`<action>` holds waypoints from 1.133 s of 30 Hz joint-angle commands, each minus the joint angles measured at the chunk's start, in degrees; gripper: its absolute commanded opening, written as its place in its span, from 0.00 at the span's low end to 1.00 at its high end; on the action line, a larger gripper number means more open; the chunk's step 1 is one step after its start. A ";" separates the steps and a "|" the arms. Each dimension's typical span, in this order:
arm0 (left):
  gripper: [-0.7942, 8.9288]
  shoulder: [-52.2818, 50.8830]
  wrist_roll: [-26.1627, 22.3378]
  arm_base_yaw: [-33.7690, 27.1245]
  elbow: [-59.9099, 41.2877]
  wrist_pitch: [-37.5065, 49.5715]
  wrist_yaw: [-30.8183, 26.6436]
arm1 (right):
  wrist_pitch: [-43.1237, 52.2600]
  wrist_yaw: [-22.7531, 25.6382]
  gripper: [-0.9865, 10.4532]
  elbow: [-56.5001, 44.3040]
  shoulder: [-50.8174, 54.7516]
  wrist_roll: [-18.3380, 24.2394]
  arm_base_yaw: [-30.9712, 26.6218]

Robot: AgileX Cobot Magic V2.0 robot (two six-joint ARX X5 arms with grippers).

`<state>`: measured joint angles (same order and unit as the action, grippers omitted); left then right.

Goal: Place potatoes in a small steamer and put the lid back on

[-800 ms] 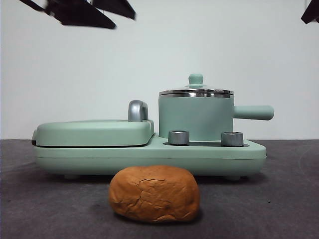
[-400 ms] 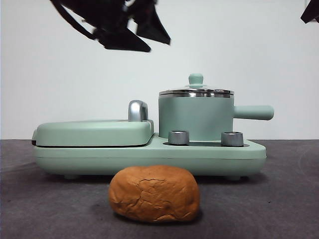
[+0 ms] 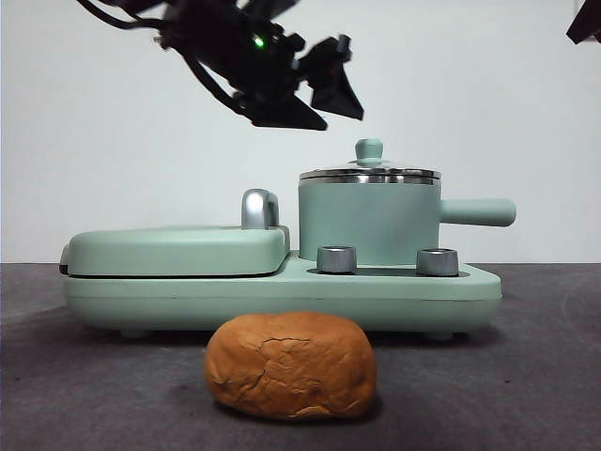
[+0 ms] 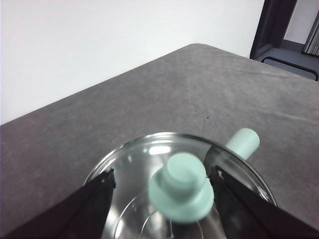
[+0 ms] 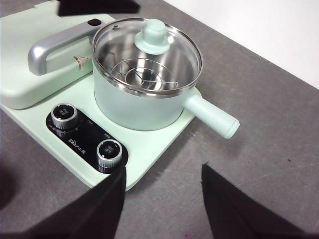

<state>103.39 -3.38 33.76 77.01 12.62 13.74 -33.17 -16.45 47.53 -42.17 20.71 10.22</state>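
The glass lid lets only shiny steel show through, so I should expect an empty steamer when I lift the lid by its knob.
The orange-brown bread roll lies on the grey table in front of the appliance. The mint-green steamer stands on the appliance's right side, handle pointing right, and also shows in the right wrist view. The glass lid sits on it, with its knob on top. My left gripper is open and hangs just above and left of the knob. In the left wrist view its jaws stand either side of the knob, apart from it. My right gripper is open and empty, high at the right.
The flat griddle cover with a silver handle fills the appliance's left half. Two steel dials sit below the steamer. The right arm shows as a black tip at the top right corner.
My left gripper has moved right and down from the top left corner to just above the lid's knob. The bread roll, steamer, lid and right arm have not moved.
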 commanded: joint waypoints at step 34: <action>0.09 9.92 -2.99 2.25 8.13 -2.43 1.05 | 0.59 0.00 0.30 0.92 -0.42 -0.81 0.22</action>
<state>111.81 -5.58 35.55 84.05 10.63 14.92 -33.17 -16.45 47.53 -42.17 20.69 10.22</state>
